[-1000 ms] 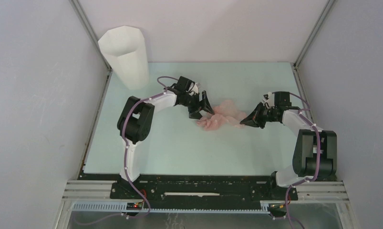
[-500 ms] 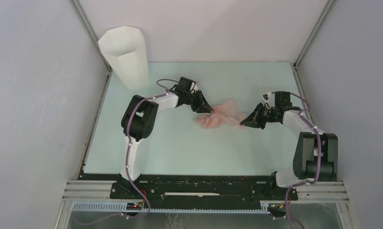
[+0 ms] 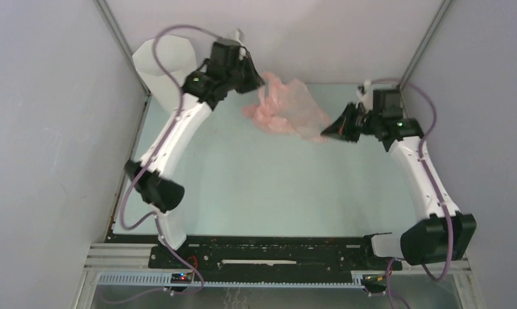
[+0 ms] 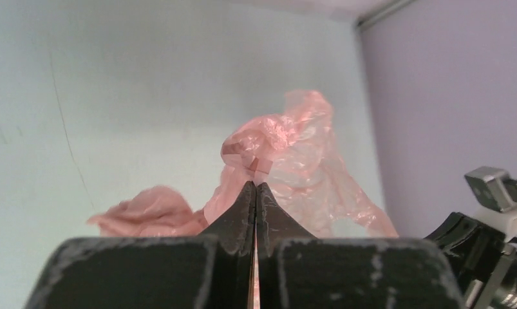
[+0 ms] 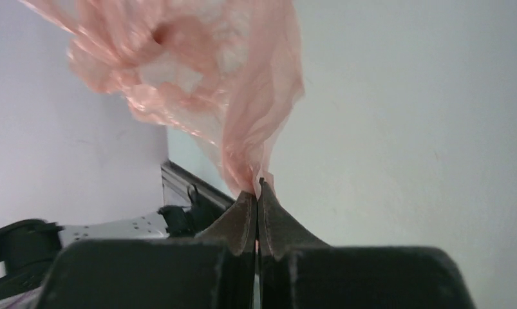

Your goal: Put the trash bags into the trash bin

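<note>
The trash bag (image 3: pixel 280 111) hangs in a bunch. My left gripper and my right gripper should lift its ends (image 3: pixel 266 80) and fling it open before reaching the trash bin.
The pale-pink crinkly trash bag (image 3: pixel 286 109) hangs in the air above the table's far middle, stretched between both arms. My left gripper (image 3: pixel 261 82) is shut on the bag's left end, just right of the white faceted trash bin (image 3: pixel 160 67) in the far left corner. In the left wrist view the bag (image 4: pixel 288 167) bunches past the closed left gripper (image 4: pixel 256 185). My right gripper (image 3: pixel 324 133) is shut on the bag's right lower edge. The right wrist view has the bag (image 5: pixel 197 71) rising from the closed right gripper (image 5: pixel 258 187).
Pale walls enclose the pale-green table (image 3: pixel 255 187) on three sides, with metal corner posts (image 3: pixel 123 38) at the back. The left arm's upper link partly covers the bin. The arms' base rail (image 3: pixel 275 254) runs along the near edge.
The left gripper closed on the bag. Both arms rose and lifted the bag off the table; the left arm swung up and back toward the bin.
</note>
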`<control>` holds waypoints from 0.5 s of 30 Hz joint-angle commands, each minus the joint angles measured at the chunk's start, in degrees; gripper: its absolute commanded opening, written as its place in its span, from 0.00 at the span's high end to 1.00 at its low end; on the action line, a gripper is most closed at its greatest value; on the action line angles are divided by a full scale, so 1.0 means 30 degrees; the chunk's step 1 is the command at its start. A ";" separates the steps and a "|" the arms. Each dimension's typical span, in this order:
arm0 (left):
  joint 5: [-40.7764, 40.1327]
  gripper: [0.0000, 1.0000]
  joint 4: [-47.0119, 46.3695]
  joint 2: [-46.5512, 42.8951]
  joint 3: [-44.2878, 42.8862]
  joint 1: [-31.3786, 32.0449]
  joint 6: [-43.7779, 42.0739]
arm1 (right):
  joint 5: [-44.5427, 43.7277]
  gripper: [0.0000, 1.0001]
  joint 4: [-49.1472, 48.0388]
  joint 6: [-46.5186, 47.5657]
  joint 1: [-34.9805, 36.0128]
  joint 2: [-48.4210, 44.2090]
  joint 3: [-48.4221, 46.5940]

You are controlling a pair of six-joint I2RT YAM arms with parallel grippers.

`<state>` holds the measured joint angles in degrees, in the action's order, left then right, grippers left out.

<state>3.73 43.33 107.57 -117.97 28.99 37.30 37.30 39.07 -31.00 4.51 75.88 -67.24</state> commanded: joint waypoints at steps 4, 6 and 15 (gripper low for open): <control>-0.7291 1.00 0.1461 -0.6800 -0.1950 0.3456 -0.3361 | -0.4382 1.00 0.0907 0.1269 0.2942 -0.4308 -0.8586; -0.6927 1.00 0.1811 -0.8103 0.2242 0.2818 -0.1306 | -0.4819 1.00 -0.0277 0.0967 0.3233 -0.5389 -0.5565; -0.1677 1.00 0.0596 -1.1399 1.5538 0.1493 0.2354 | -0.2284 1.00 -0.1923 -0.1293 0.4464 -0.5489 0.6489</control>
<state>-7.18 43.07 73.19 -76.38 33.21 41.06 28.69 30.22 -32.14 16.16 56.71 -53.08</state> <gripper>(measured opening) 0.005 0.007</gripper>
